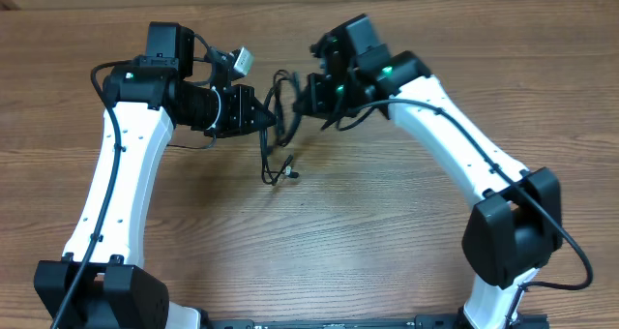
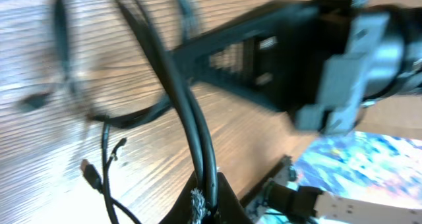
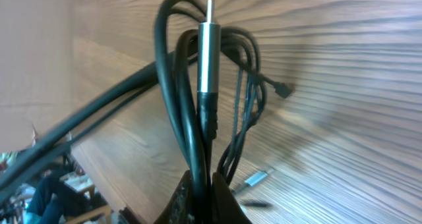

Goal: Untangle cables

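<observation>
The cables bunch in slack loops (image 1: 280,99) between the robot's close grippers, so next the right gripper pulls the cable bundle with the silvery jack plug (image 3: 199,122) away from the left gripper.
The cables (image 1: 276,126) are thin black cords bunched in loops between my two grippers, held above the wooden table, with loose ends hanging down to the table (image 1: 280,174). My left gripper (image 1: 263,119) is shut on two black strands (image 2: 201,145) that run up from its jaws (image 2: 210,199). My right gripper (image 1: 302,99) is shut on a bundle of strands (image 3: 191,138) at its jaws (image 3: 206,184); a silvery jack plug (image 3: 207,46) stands up in that bundle. A small plug end (image 3: 282,89) dangles beside it.
A silvery USB-type plug (image 3: 256,178) hangs in the air above the table on a cable end. Small plug ends (image 2: 89,174) hang low in the left wrist view. The right gripper body (image 2: 277,59) fills the left wrist view's upper right.
</observation>
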Tool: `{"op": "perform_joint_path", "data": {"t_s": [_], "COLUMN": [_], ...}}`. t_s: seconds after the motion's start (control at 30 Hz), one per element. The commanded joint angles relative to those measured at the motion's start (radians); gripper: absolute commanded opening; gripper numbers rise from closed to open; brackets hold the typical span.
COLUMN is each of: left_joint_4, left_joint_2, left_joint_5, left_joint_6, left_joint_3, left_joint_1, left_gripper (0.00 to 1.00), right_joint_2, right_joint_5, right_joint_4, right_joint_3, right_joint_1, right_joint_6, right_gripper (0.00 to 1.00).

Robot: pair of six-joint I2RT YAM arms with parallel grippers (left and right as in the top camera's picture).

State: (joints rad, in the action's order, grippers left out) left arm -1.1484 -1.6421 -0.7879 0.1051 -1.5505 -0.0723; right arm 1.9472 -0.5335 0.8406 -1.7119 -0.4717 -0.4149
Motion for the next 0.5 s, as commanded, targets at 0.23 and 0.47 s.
{"op": "perform_joint_path", "data": {"t_s": [0.23, 0.47], "left_joint_4": [0.000, 0.001], "left_joint_2": [0.013, 0.013], "left_joint_5": [0.273, 0.219], "left_joint_6": [-0.004, -0.031], "left_joint_3": [-0.008, -0.008], "left_joint_1": [0.078, 0.058], "left_gripper": [0.04, 0.04], "right_joint_2": [-0.139, -0.139], "right_joint_5": [0.042, -0.150], "right_joint_4": [0.250, 0.255], "right_joint_3": [-0.010, -0.010], "right_joint_1": [0.360, 0.370], "right_joint_6": [0.012, 0.211], "right_gripper": [0.04, 0.04]}}
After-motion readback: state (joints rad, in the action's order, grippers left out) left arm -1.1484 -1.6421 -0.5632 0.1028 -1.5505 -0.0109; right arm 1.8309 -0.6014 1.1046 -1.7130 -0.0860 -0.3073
